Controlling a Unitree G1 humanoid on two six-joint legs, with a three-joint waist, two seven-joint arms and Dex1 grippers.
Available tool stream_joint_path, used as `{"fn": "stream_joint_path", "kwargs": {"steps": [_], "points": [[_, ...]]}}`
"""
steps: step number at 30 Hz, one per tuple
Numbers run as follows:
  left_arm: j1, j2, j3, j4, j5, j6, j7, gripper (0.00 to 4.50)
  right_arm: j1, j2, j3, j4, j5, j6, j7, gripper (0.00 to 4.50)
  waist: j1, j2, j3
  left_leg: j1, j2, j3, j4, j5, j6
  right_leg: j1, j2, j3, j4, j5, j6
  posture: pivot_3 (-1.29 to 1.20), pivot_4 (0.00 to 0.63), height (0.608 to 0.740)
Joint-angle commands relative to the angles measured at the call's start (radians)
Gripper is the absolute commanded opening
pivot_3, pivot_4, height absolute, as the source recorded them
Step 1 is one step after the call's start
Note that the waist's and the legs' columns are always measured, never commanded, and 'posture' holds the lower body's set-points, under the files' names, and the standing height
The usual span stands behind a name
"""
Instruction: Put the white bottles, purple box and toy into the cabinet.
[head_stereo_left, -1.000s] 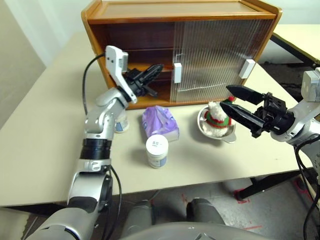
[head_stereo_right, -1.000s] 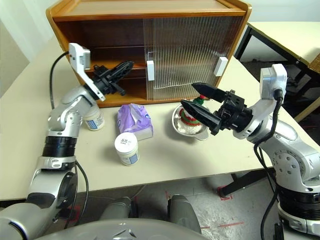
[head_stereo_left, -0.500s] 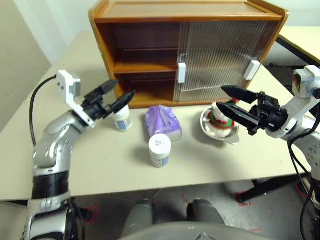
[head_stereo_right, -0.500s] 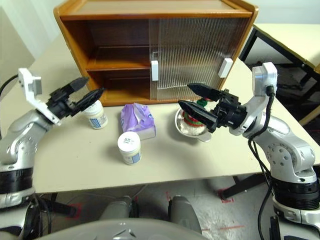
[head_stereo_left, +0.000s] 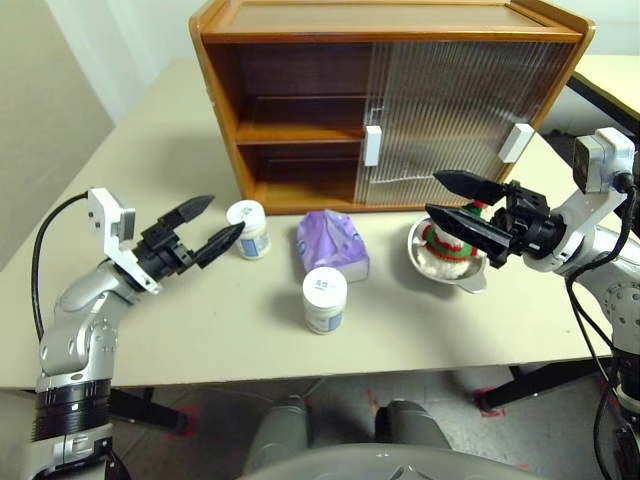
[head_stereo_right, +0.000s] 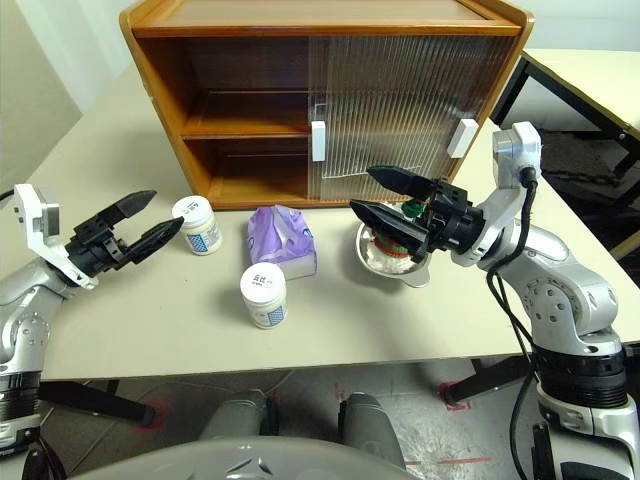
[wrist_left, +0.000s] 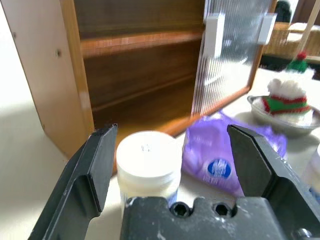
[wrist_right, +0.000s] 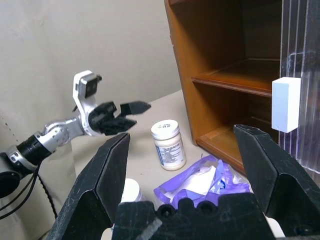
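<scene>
The squat white bottle (head_stereo_left: 250, 230) should stay upright and slide along toward the doors when I push it sideways, because the cabinet's lower shelf (head_stereo_left: 305, 190) is flat and open.
One white bottle (head_stereo_left: 248, 228) stands on the table in front of the cabinet's (head_stereo_left: 300, 110) open left half. My left gripper (head_stereo_left: 222, 217) hovers open just left of it, fingers level and pointing at it; in the left wrist view the bottle (wrist_left: 148, 160) sits between them, untouched. The second white bottle (head_stereo_left: 325, 299) stands nearer the front edge. Between the two lies the purple box (head_stereo_left: 332, 245). The toy (head_stereo_left: 447, 250) sits in a metal bowl, partly hidden by my right gripper (head_stereo_left: 433, 194), open and empty just above it.
Both ribbed sliding doors (head_stereo_left: 450, 110) cover the cabinet's right half; the left half's two shelves stand bare. The shiny bowl (head_stereo_left: 470, 280) holds the toy near the table's right side. Another table (head_stereo_left: 610, 70) stands at the far right.
My left arm has pulled back out of the cabinet's opening, swung left and down to table height beside the bottle, and its fingers have opened. The right gripper has stayed over the toy.
</scene>
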Motion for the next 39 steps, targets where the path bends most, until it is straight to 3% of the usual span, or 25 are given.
{"fn": "stream_joint_path", "kwargs": {"steps": [1,15,18,39], "points": [[0.006,-0.017,-0.008,0.069,0.016,-0.038,-0.006,4.46,-0.006,-0.006,-0.008,-0.004,0.000,0.004,0.000,4.50,-0.001,0.000,0.000,0.000,0.001,0.000,0.000,0.000,0.000,0.000,0.001,0.000,0.000,0.000,0.000,0.05,0.000,0.740],[-0.064,-0.046,-0.074,0.315,0.095,-0.188,-0.050,4.46,-0.007,-0.014,-0.016,-0.022,0.008,0.011,-0.014,4.50,-0.005,0.000,0.000,-0.001,0.003,0.006,-0.002,0.000,0.000,-0.005,0.004,0.001,0.001,0.004,0.003,0.03,0.000,0.740],[-0.093,-0.056,-0.086,0.356,0.107,-0.205,-0.049,4.46,-0.005,-0.014,-0.018,-0.027,0.010,0.011,-0.019,4.50,-0.005,0.000,0.000,-0.001,0.003,0.007,-0.003,0.000,0.000,-0.006,0.004,0.003,0.001,0.009,0.011,0.02,0.000,0.740],[-0.171,-0.067,-0.125,0.556,0.174,-0.331,-0.064,4.46,0.008,-0.021,-0.032,-0.056,0.026,0.017,-0.046,4.50,-0.008,-0.001,-0.001,-0.001,0.003,0.013,-0.007,0.000,0.000,-0.008,0.007,0.005,0.001,0.009,0.011,-0.01,0.000,0.740]]}}
